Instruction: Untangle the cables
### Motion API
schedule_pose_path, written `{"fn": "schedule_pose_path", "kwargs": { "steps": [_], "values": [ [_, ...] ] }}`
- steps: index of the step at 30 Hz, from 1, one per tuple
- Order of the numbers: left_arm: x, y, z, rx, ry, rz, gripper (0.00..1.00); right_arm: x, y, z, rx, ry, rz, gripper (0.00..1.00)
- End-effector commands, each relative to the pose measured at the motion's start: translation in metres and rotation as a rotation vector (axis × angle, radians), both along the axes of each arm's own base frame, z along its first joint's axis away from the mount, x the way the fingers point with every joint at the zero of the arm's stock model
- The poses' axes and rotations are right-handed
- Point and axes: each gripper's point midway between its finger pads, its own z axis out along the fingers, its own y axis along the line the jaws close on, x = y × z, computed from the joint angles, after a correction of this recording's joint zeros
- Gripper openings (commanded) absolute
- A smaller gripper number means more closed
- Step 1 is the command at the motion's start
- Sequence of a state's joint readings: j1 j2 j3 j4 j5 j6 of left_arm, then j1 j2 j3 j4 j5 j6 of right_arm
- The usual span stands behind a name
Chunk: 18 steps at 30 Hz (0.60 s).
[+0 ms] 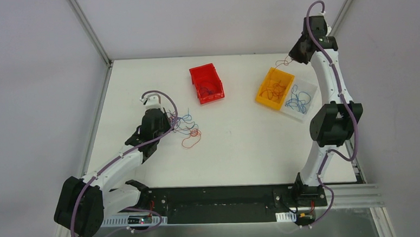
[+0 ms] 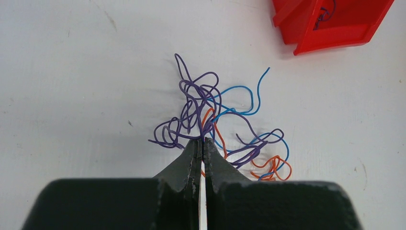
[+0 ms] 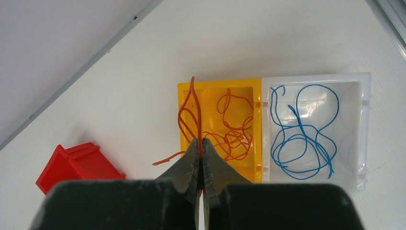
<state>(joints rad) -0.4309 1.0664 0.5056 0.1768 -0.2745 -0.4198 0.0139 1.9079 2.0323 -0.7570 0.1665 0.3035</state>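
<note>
The red-orange cable [image 1: 284,63] in my right gripper is hanging clear of the blue and purple cables. I keep carrying it until it hangs inside the yellow bin [image 1: 274,88].
A tangle of thin cables [image 2: 210,120] in purple, blue and red-orange lies on the white table [image 1: 236,133]; in the top view the same cables [image 1: 188,128] lie just right of my left arm. My left gripper [image 2: 201,140] is shut on strands at the tangle's near edge. My right gripper [image 3: 200,142] hangs high over the yellow bin [image 3: 189,96] and is shut on a red-orange cable [image 3: 190,112] that loops up from its tips. More red-orange cables [image 3: 234,129] lie inside that bin. Blue cables [image 3: 299,134] fill the clear bin [image 3: 364,124].
A red bin [image 1: 206,83] with a few dark strands stands at the back middle; it shows too at top right in the left wrist view as the red bin [image 2: 335,24]. The yellow bin [image 1: 274,87] and clear bin [image 1: 303,100] sit side by side at back right.
</note>
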Motion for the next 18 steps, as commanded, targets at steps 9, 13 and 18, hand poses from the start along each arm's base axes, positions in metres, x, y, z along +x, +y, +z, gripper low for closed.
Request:
{"fn": "schedule_pose_path", "kwargs": {
  "steps": [9,13,18],
  "values": [
    [0.005,-0.006,0.012,-0.013,-0.041,-0.033,0.0,-0.018,-0.023,-0.034,-0.105,0.027,-0.121,0.0],
    [0.004,-0.007,0.01,-0.016,-0.037,-0.035,0.0,-0.03,-0.034,-0.084,-0.212,0.143,-0.175,0.0],
    [0.005,-0.01,0.01,-0.025,-0.036,-0.045,0.0,-0.023,-0.024,-0.107,-0.295,0.214,-0.143,0.0]
  ]
}}
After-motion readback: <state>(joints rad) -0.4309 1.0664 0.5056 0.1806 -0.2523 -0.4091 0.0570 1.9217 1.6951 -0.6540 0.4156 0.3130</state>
